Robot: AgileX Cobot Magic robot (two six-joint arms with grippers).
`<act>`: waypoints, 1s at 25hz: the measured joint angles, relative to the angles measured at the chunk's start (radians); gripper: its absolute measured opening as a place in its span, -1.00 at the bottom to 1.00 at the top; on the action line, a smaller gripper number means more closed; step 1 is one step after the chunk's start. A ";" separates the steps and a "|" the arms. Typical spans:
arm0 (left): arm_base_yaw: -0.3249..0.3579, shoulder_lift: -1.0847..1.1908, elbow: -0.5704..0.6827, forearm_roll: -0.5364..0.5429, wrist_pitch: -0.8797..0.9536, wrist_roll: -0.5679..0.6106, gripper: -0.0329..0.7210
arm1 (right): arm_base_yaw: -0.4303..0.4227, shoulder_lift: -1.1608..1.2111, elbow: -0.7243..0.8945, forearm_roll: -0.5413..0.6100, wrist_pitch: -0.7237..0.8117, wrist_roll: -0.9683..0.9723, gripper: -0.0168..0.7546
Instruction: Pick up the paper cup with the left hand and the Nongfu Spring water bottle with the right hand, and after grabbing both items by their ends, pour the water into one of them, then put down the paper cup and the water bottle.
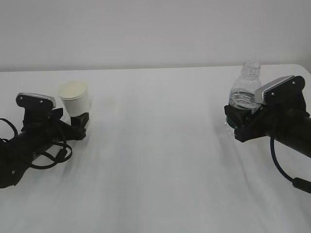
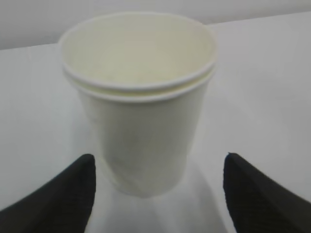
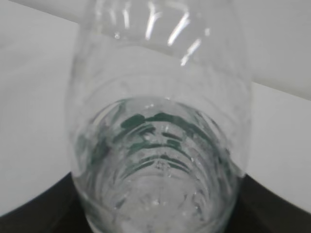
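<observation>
My left gripper is well below the rolled rim [image 1: 74,98]. The paper cup's opening [image 1: 73,89] should keep its round, open shape when I squeeze and lift.
The white paper cup [image 1: 75,98] stands upright on the table at the left, its cream inside [image 2: 138,53] showing. My left gripper [image 1: 80,122] is open, low at the cup's base. In the left wrist view its black fingers [image 2: 58,199] flank the cup [image 2: 143,131] with a gap on each side. At the right, the clear Nongfu Spring water bottle [image 1: 245,90] stands upright and capless, with water [image 1: 241,102] in its lower part. My right gripper [image 1: 236,120] is shut on its lower body. The right wrist view is filled by the bottle [image 3: 160,145], with dark fingers [image 3: 39,211] pressed against both sides.
A white table [image 1: 160,160] runs back to a pale wall [image 1: 146,29]. Black cables [image 1: 48,150] loop beside the left arm, and one cable [image 1: 284,172] hangs under the right arm.
</observation>
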 joint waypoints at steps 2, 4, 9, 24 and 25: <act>0.000 0.004 -0.009 -0.017 0.000 0.012 0.65 | 0.000 0.000 0.000 0.000 0.000 0.000 0.25; 0.000 0.004 -0.017 -0.026 0.000 0.017 0.65 | 0.000 0.000 0.000 0.000 0.000 0.001 0.25; 0.000 0.004 -0.031 -0.033 0.000 0.019 0.65 | 0.000 0.000 0.000 -0.015 0.000 0.018 0.25; 0.000 0.066 -0.147 -0.037 0.000 0.021 0.65 | 0.000 0.000 0.000 -0.027 0.000 0.034 0.25; 0.000 0.075 -0.158 -0.037 0.000 0.021 0.65 | 0.000 0.000 0.000 -0.027 0.000 0.034 0.25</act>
